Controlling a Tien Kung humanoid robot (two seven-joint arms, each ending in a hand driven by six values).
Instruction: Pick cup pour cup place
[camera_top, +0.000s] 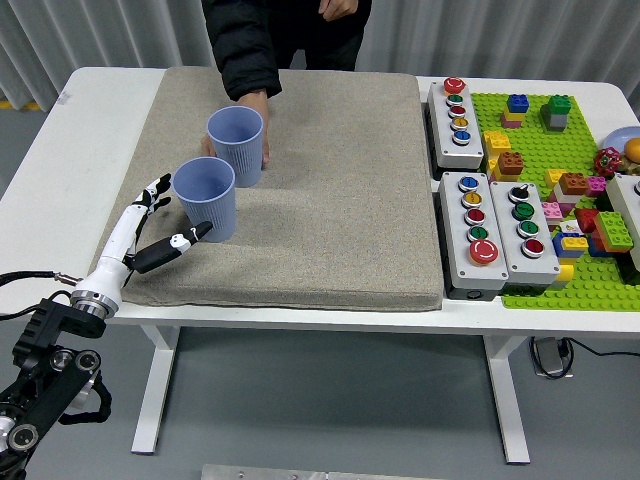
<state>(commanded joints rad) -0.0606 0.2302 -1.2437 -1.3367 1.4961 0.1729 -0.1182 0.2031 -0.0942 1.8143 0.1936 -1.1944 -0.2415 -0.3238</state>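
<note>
The near cup (211, 210) shows only plain blue (204, 180) inside, but clear liquid is hard to see there, and some should pour out when I tip it over the far cup.
Two blue ribbed cups stand upright on the grey mat (330, 200). The near cup (206, 198) is at the mat's left side. The far cup (236, 146) stands just behind it. A person's hand (258, 108) in a black sleeve reaches down from the far side and holds the far cup from behind. My left hand (170, 215) is open just left of the near cup, thumb (187, 240) at the cup's base and fingers (155, 190) spread by its left side, holding nothing. My right hand is out of view.
Several grey button boxes (456, 112) (500, 232) lie right of the mat. A green baseplate (560, 180) with several toy bricks fills the right end of the table. The table's near edge (300, 320) runs just below the mat.
</note>
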